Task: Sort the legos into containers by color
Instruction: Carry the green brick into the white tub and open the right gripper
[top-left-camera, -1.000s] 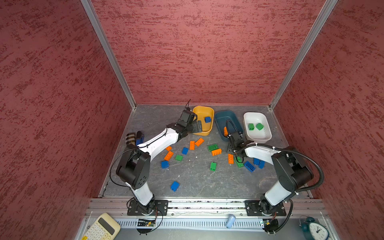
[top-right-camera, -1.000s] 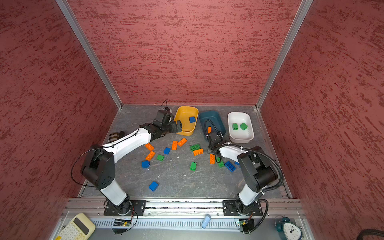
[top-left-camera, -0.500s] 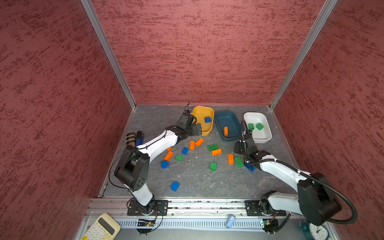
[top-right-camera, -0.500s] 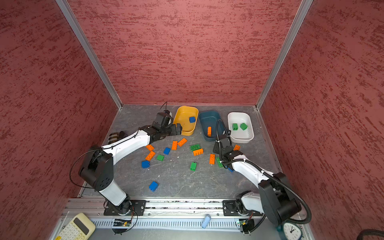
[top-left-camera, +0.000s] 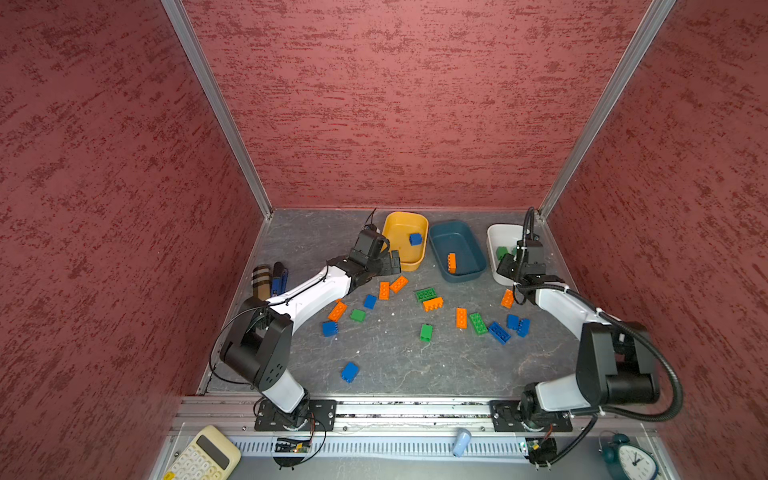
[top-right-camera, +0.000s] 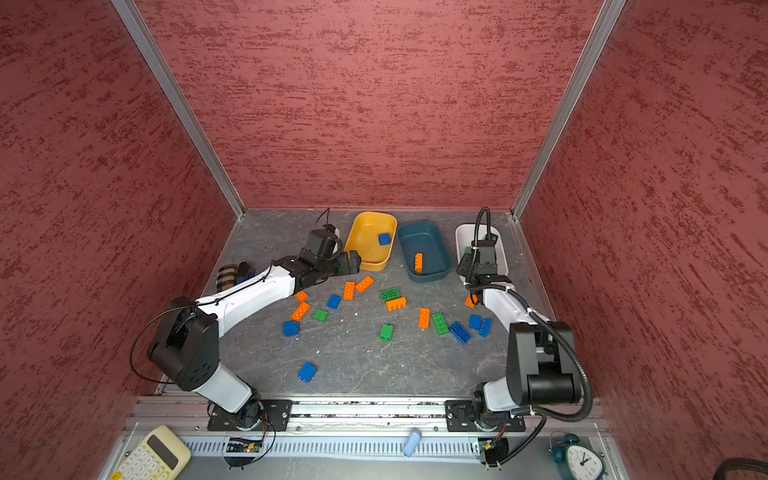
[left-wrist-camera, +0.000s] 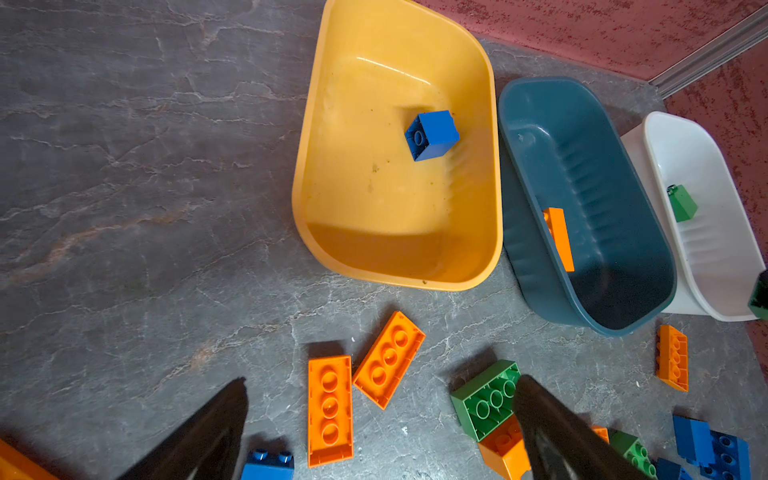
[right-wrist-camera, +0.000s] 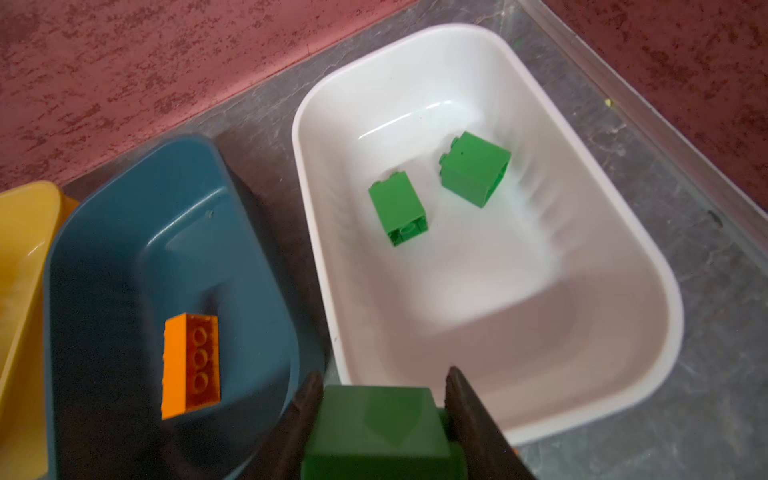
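Note:
The green lego (right-wrist-camera: 384, 432) hangs above the white tub's near rim with open space (right-wrist-camera: 456, 312) beyond, so the robot's right gripper should keep moving inward and let go past that rim.
Three containers stand in a row at the back: a yellow tub (top-left-camera: 400, 253) with one blue lego (top-left-camera: 414, 239), a teal tub (top-left-camera: 457, 239) with one orange lego (top-left-camera: 451, 262), and a white tub (right-wrist-camera: 582, 232) with two green legos (right-wrist-camera: 399, 214). My right gripper (right-wrist-camera: 380, 386) is shut on a green lego (right-wrist-camera: 374, 428) over the white tub's near rim by the teal tub. My left gripper (left-wrist-camera: 380, 382) hangs open and empty above two flat orange legos (left-wrist-camera: 330, 409) in front of the yellow tub. Several orange, blue and green legos (top-left-camera: 426, 294) lie scattered on the table.
Dark blue pen-like items and a striped brown object (top-left-camera: 270, 278) lie by the left wall. Red walls close in the table on three sides. Beyond the front rail sit a calculator (top-left-camera: 203, 455), a pale blue cylinder (top-left-camera: 460, 442) and a clock (top-left-camera: 631, 459).
My right gripper has swung from in front of the teal tub rightwards to the white tub's near rim, staying shut. My left gripper has drawn back a little from the yellow tub.

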